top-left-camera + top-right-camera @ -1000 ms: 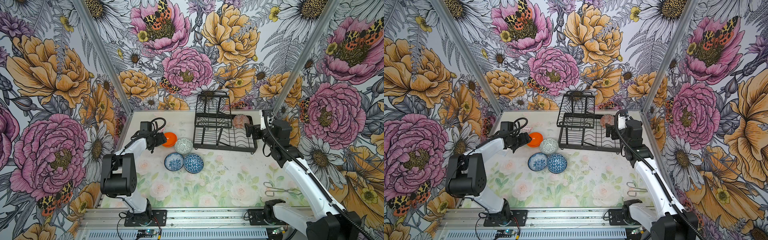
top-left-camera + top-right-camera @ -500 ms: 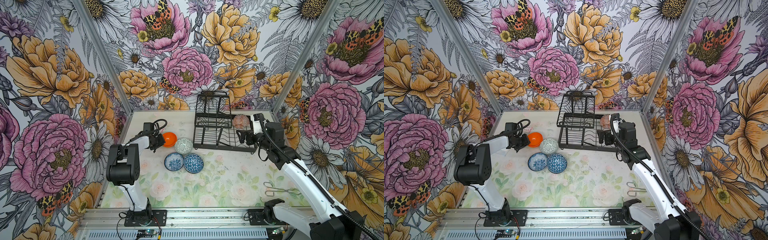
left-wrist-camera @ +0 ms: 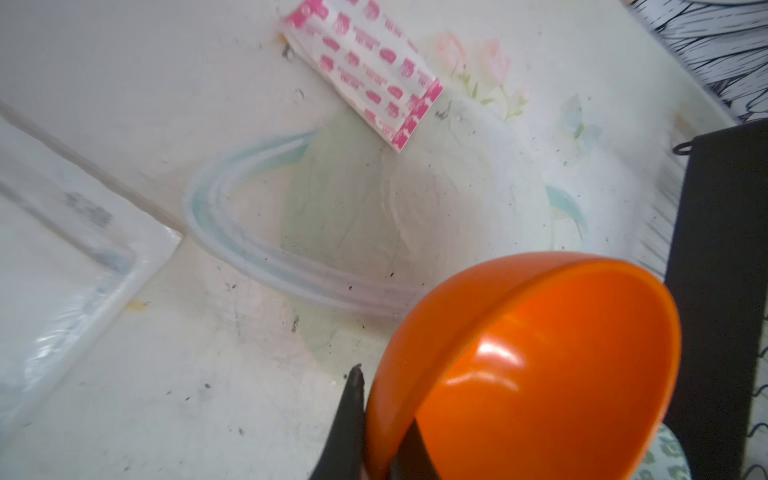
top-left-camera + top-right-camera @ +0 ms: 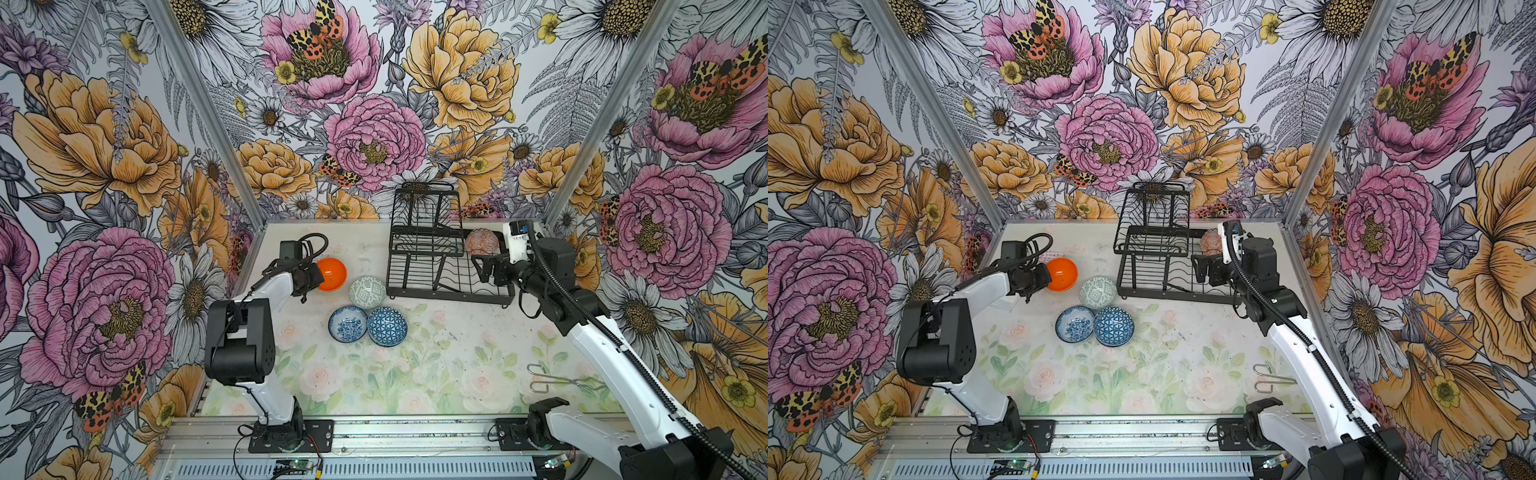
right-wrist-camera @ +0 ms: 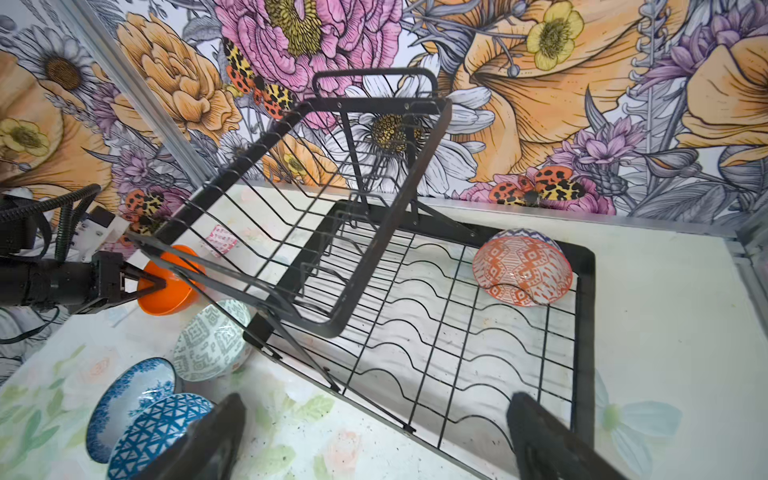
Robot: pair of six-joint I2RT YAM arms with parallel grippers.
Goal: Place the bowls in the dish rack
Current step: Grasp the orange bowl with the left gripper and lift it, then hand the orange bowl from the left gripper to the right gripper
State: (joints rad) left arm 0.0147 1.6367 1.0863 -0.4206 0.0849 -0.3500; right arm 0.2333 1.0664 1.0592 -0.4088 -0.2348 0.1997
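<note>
The raised level (image 4: 424, 240) stands between my left gripper's orange bowl and the rack's open slots, so my right gripper should take the bowl by its free rim (image 4: 345, 273).
My left gripper (image 4: 316, 277) (image 4: 1047, 276) (image 3: 382, 415) is shut on the rim of the plain orange bowl (image 4: 333, 274) (image 4: 1064, 274) (image 3: 540, 365), one finger outside the wall and one inside. The bowl tilts at the table's back left. Three bowls sit near the middle: grey-green (image 4: 367, 291) (image 5: 212, 340), blue floral (image 4: 348, 324) (image 5: 124, 395) and blue geometric (image 4: 387, 326) (image 5: 158, 428). The black wire dish rack (image 4: 449, 291) (image 4: 1167, 293) (image 5: 582, 332) stands at the back, with an orange-white bowl (image 4: 482, 242) (image 5: 521, 270) in its far right corner. My right gripper (image 4: 484, 270) (image 5: 374, 403) hangs open and empty over the rack's front right.
Metal tongs (image 4: 557, 380) (image 4: 1271, 378) lie near the front right. A pink-and-white packet (image 3: 365, 70) (image 5: 220, 239) lies on the table behind the orange bowl, and a clear plastic bag (image 3: 62, 266) lies beside it. Flowered walls close in three sides.
My left gripper has shut on the orange bowl's rim. The right gripper, still open, has moved a little left and forward from the rack's back right corner.
</note>
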